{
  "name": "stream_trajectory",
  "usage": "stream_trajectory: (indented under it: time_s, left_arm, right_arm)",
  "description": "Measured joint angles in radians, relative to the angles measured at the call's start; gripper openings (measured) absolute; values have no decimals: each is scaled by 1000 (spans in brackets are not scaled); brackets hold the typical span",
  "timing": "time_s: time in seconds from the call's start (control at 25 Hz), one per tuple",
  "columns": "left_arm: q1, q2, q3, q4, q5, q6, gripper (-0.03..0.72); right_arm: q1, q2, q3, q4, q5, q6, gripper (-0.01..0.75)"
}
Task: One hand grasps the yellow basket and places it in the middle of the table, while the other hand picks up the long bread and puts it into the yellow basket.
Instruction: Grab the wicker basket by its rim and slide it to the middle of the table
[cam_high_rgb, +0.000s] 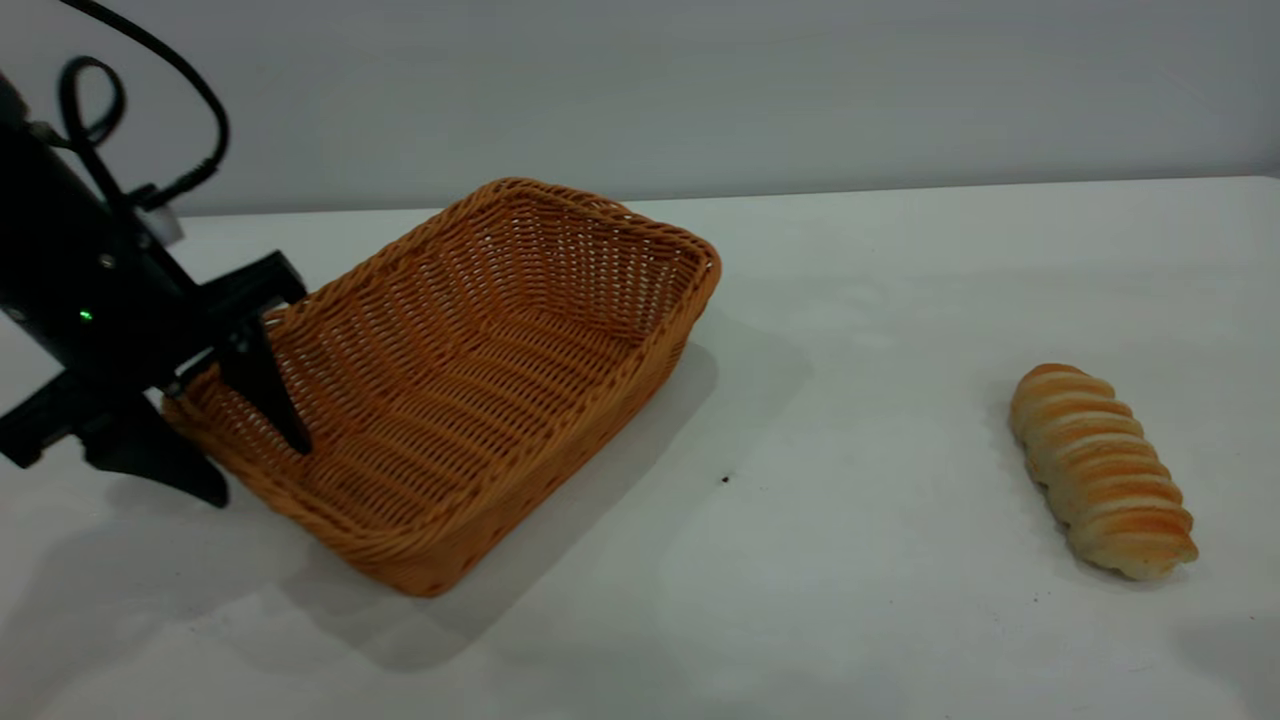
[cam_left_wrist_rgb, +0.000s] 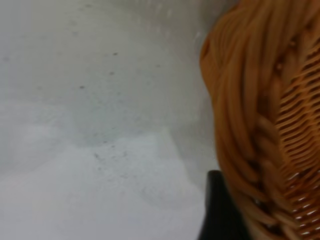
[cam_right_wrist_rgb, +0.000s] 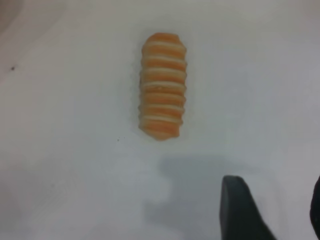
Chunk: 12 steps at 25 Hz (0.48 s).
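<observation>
Next, I turn the orange-brown basket square with my left gripper while bringing it to the table's middle (cam_high_rgb: 630, 510), because the basket is slanted with its far end (cam_high_rgb: 624, 234) toward the grey wall.
The orange-brown basket (cam_high_rgb: 480, 370) stands on the white table (cam_high_rgb: 850, 330) at the left, long axis running away to the right. My left gripper (cam_high_rgb: 258, 470) straddles its near-left braided rim, one finger inside and one outside, closing on the rim. In the left wrist view the rim (cam_left_wrist_rgb: 250, 125) runs down the right side of the frame beside one black finger (cam_left_wrist_rgb: 217, 212); the other finger is hidden. The long bread (cam_high_rgb: 1100, 470) lies striped side up at the right. My right gripper (cam_right_wrist_rgb: 277, 215) is out of the exterior view; it hovers open and empty, a short way from the bread (cam_right_wrist_rgb: 161, 85).
A small dark speck (cam_high_rgb: 726, 479) lies on the table between basket and bread. A grey wall (cam_high_rgb: 700, 90) stands behind the table's far edge. The left arm's looping black cable (cam_high_rgb: 120, 110) hangs above the basket's left end.
</observation>
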Motion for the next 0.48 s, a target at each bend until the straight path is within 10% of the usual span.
stream_trajectory:
  time_s: [0.32, 0.48]
  left_arm:
    - [-9, 14, -12, -34, -17, -7, 124]
    - [-12, 10, -11, -17, -3, 38, 122]
  right_arm:
    - [0, 10, 0, -10, -1, 0, 384]
    - [0, 10, 0, -10, -1, 0, 384]
